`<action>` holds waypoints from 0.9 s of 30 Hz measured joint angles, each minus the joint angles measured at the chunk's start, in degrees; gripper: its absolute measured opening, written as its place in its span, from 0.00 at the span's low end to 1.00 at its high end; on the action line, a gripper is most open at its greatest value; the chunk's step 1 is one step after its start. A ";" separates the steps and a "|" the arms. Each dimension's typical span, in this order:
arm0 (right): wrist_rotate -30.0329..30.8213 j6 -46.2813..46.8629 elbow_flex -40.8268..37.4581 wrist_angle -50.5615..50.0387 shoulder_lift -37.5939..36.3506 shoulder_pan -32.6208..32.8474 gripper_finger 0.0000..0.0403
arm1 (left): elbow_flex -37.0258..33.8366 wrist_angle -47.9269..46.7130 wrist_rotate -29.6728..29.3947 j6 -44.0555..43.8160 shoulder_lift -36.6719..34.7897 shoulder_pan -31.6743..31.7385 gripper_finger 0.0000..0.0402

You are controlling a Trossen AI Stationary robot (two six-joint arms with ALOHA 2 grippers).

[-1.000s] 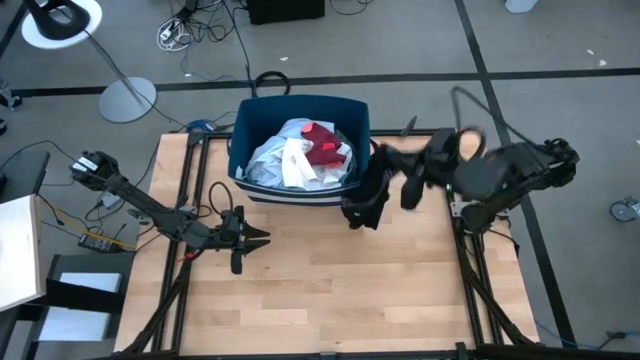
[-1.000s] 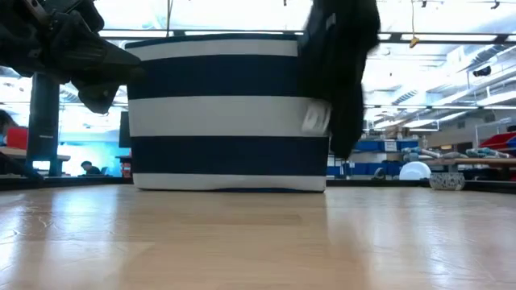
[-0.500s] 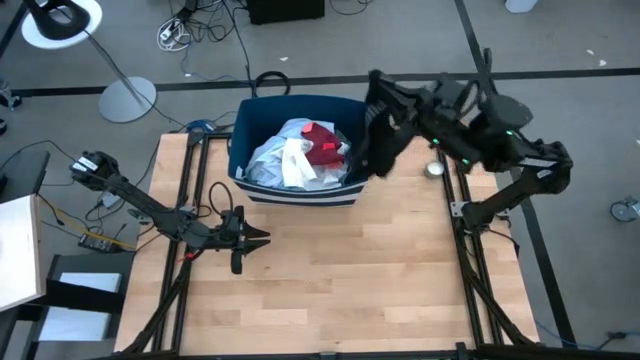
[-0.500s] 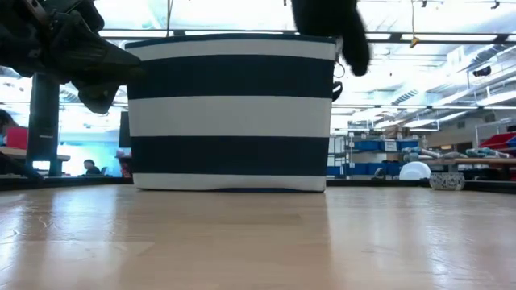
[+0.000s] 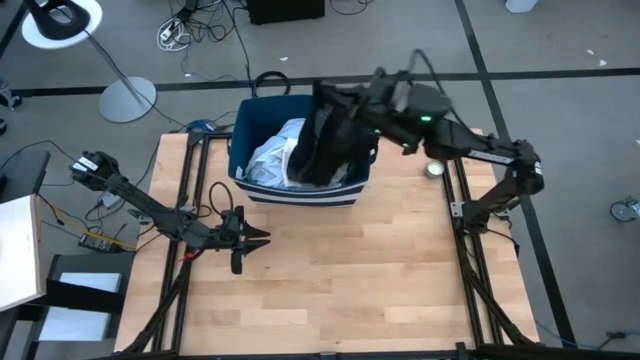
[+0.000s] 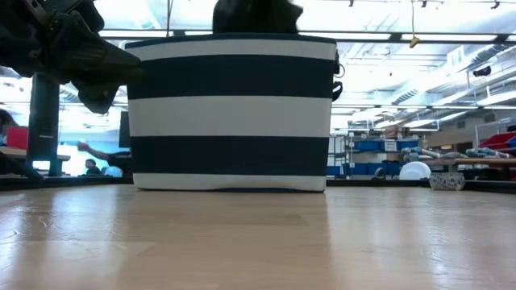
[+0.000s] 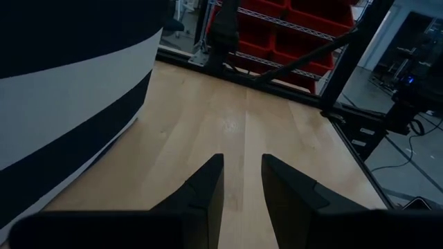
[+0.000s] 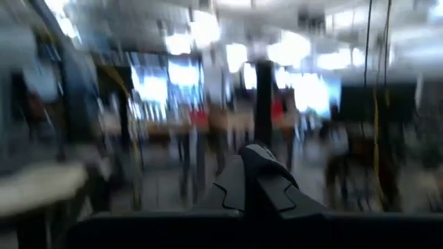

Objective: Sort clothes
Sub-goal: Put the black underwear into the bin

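Observation:
I should next lower my right gripper, the black garment [image 5: 320, 148] hanging inside the bin's rim over the striped bin's opening [image 5: 334, 170], and release when the garment reaches the clothes.
A black garment [image 5: 325, 145] hangs from my right gripper [image 5: 332, 97] over the opening of the navy and white striped bin [image 5: 243, 140] at the table's far edge. Its top shows above the bin's rim in the low view [image 6: 254, 16]. White and light blue clothes [image 5: 268, 158] lie in the bin's left part. The black garment covers the rest of the bin's contents. My left gripper [image 5: 255, 237] waits low over the table, in front of the bin's left corner, its fingers [image 7: 208, 183] a narrow gap apart and empty. My right gripper holds the black garment by its top end [image 5: 322, 95], coming level from the table's right side, high above the bin. The garment hangs down slack below the fingers into the bin's opening. The garment hides the place of contact, and the right wrist view does not show it.
The bin's striped wall stands close to my left gripper in the left wrist view [image 7: 69, 83]. Bare wooden table [image 5: 340, 270] lies in front of the bin. A small round object [image 5: 434, 168] sits by the frame at the table's far right.
My right gripper has risen and swung toward the table's left with the black garment. The garment hung beside the bin's right wall a second ago, was lifted above the rim, and now hangs over the bin's opening, covering the red piece.

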 joint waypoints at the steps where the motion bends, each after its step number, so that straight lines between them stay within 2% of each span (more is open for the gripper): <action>1: 0.15 1.22 0.00 -3.31 0.56 -0.74 0.00 | 0.00 0.00 0.00 0.00 0.00 0.00 0.26; 8: -0.56 17.41 -0.02 -27.79 6.49 -6.34 0.00 | 0.00 -0.24 0.00 0.14 0.00 0.00 0.26; 12: -6.45 23.93 -0.04 -36.69 12.79 -9.00 0.01 | 0.00 -0.24 -0.01 0.17 0.00 -0.02 0.26; 17: -15.51 26.05 -0.04 -38.03 22.49 -10.06 0.08 | 0.00 -0.22 -0.01 0.20 0.00 -0.01 0.26; 23: -20.76 26.61 0.28 -34.26 31.95 -10.90 0.25 | 0.00 -0.24 0.00 0.22 0.00 -0.02 0.26; 27: -22.98 28.33 0.33 -33.45 34.60 -11.64 0.37 | 0.00 -0.40 -0.02 0.22 0.00 -0.02 0.26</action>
